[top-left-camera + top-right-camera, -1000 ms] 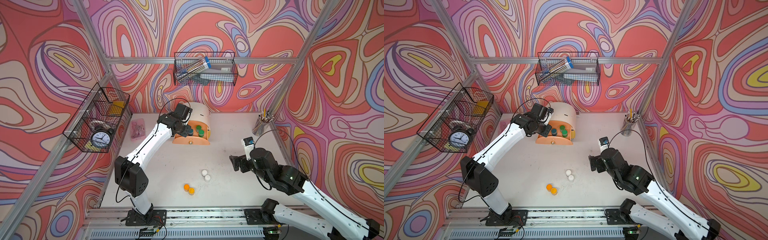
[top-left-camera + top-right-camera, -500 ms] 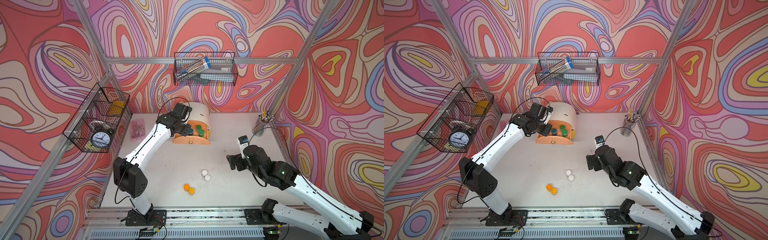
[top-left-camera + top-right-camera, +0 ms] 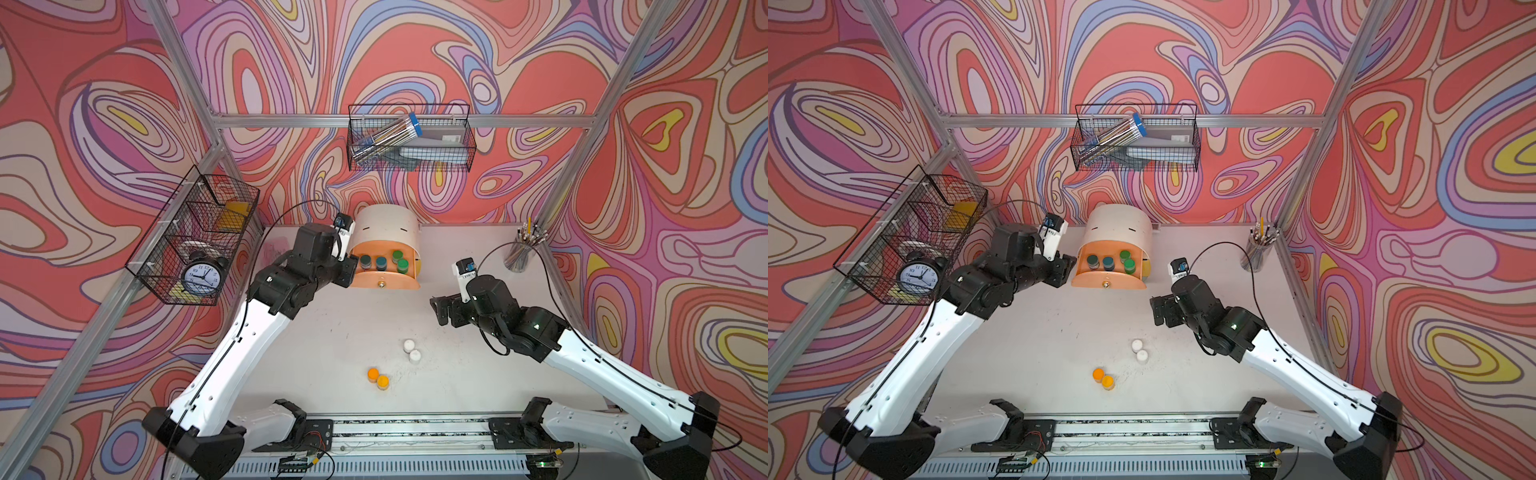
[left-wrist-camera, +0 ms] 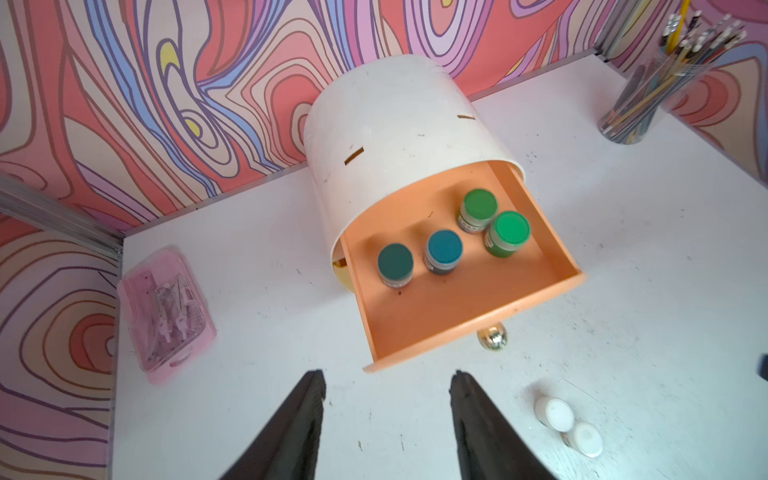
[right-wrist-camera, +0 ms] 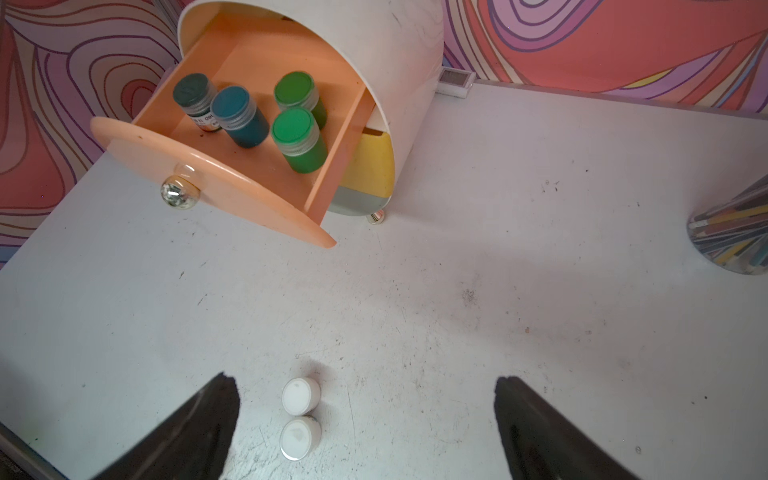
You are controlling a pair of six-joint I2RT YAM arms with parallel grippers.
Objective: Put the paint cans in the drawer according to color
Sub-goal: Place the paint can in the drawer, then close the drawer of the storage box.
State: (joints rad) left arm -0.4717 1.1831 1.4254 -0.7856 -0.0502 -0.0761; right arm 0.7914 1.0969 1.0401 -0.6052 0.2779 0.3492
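Note:
The peach drawer sticks out over the shut yellow drawer (image 3: 1146, 269), so next my left gripper pushes the peach front (image 3: 1123, 281) in before reaching for the yellow drawer's knob.
The cream drum cabinet (image 3: 384, 226) stands at the back of the table with its peach drawer (image 3: 384, 283) pulled out. Several green and teal paint cans (image 4: 440, 251) stand upright inside the drawer. Two white cans (image 3: 409, 345) and two orange cans (image 3: 373, 373) sit on the table in front. My left gripper (image 3: 350, 270) hovers just left of the drawer, open and empty in the left wrist view (image 4: 387, 376). My right gripper (image 3: 437, 308) hangs wide open and empty right of the drawer. The white cans (image 5: 300, 395) lie near its fingertips (image 5: 226, 386).
A pink plastic case (image 4: 166, 307) lies at the back left corner. A clear pencil cup (image 3: 521, 253) stands at the back right. Wire baskets hang on the walls, one with a clock (image 3: 199, 274) and another (image 3: 409, 141) above the cabinet. The yellow drawer (image 5: 374, 166) below is shut.
My left gripper has opened and drawn back leftward out of the drawer. My right gripper, still wide open, has moved left and towards the back of the table.

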